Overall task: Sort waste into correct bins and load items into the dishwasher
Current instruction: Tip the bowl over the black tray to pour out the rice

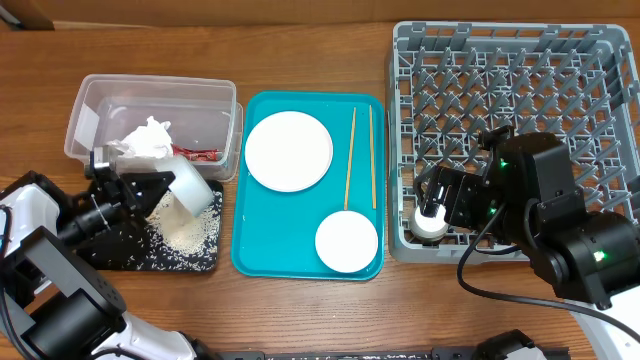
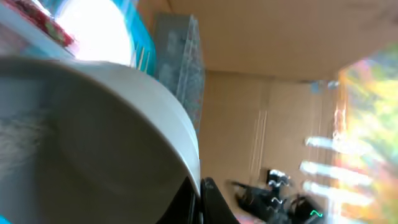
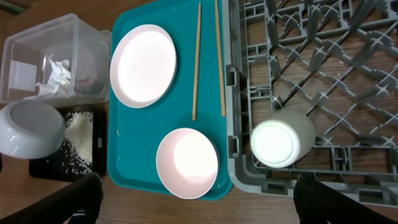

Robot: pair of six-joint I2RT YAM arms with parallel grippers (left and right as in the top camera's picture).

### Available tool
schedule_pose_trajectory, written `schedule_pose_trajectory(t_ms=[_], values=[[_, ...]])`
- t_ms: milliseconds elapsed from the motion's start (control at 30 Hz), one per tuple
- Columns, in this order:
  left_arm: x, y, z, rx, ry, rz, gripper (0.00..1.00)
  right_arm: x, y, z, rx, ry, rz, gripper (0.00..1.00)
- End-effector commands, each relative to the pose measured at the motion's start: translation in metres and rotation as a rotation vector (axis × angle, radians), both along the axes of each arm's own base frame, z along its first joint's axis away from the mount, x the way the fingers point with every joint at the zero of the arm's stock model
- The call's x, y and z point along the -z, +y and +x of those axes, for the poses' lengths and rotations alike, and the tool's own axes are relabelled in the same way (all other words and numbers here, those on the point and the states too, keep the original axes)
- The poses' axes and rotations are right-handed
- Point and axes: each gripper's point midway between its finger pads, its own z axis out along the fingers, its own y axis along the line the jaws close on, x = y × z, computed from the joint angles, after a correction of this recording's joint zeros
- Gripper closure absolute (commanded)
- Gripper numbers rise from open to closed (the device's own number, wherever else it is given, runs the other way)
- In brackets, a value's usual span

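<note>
Rice is on the black tray (image 1: 184, 236) and space is open beside the pink bowl (image 1: 276, 232), so the left gripper should keep going to that space and let go of the grey bowl upright there.
My left gripper (image 1: 150, 192) is shut on the rim of the grey bowl (image 1: 190, 185), tilted over the black tray (image 1: 130, 262). Loose rice (image 1: 185, 230) lies on that tray. The bowl fills the lower left of the left wrist view (image 2: 93, 137). The clear tub (image 1: 155, 82) holds the white napkin (image 1: 145, 140) and the red wrapper (image 1: 203, 155). The pink plate (image 1: 288, 150), the pink bowl (image 1: 346, 241) and two chopsticks (image 1: 350, 155) lie on the teal tray (image 1: 255, 250). The white cup (image 1: 431, 222) sits in the front left corner of the grey dishwasher rack (image 1: 510, 60). My right gripper (image 1: 445, 200) is open and empty above it.
In the right wrist view the cup (image 3: 280, 140) lies just inside the rack's wall (image 3: 239, 174), next to the teal tray's right edge. Bare wooden table runs along the front. A cardboard wall stands behind the table.
</note>
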Motion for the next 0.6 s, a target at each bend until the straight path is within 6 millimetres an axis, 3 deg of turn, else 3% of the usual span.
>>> schedule_pose_trajectory(t_ms=[0, 100, 167, 233, 567], values=[[-0.015, 0.003, 0.007, -0.02, -0.289, 0.131, 0.96, -0.005, 0.002, 0.0, -0.013, -0.013, 0.004, 0.01], [-0.007, 0.008, 0.008, -0.043, -0.124, 0.03, 0.96, -0.004, 0.002, 0.0, -0.013, -0.012, 0.004, 0.0], [-0.012, 0.009, 0.009, -0.04, -0.219, 0.084, 0.96, -0.004, 0.002, -0.001, -0.013, -0.01, 0.003, 0.01], [-0.007, 0.009, 0.009, -0.034, -0.175, 0.073, 0.96, -0.004, 0.002, -0.001, -0.013, -0.011, 0.004, 0.01], [-0.002, -0.033, -0.012, 0.179, -0.141, 0.148, 0.96, -0.004, 0.002, -0.001, -0.013, -0.01, 0.004, 0.0]])
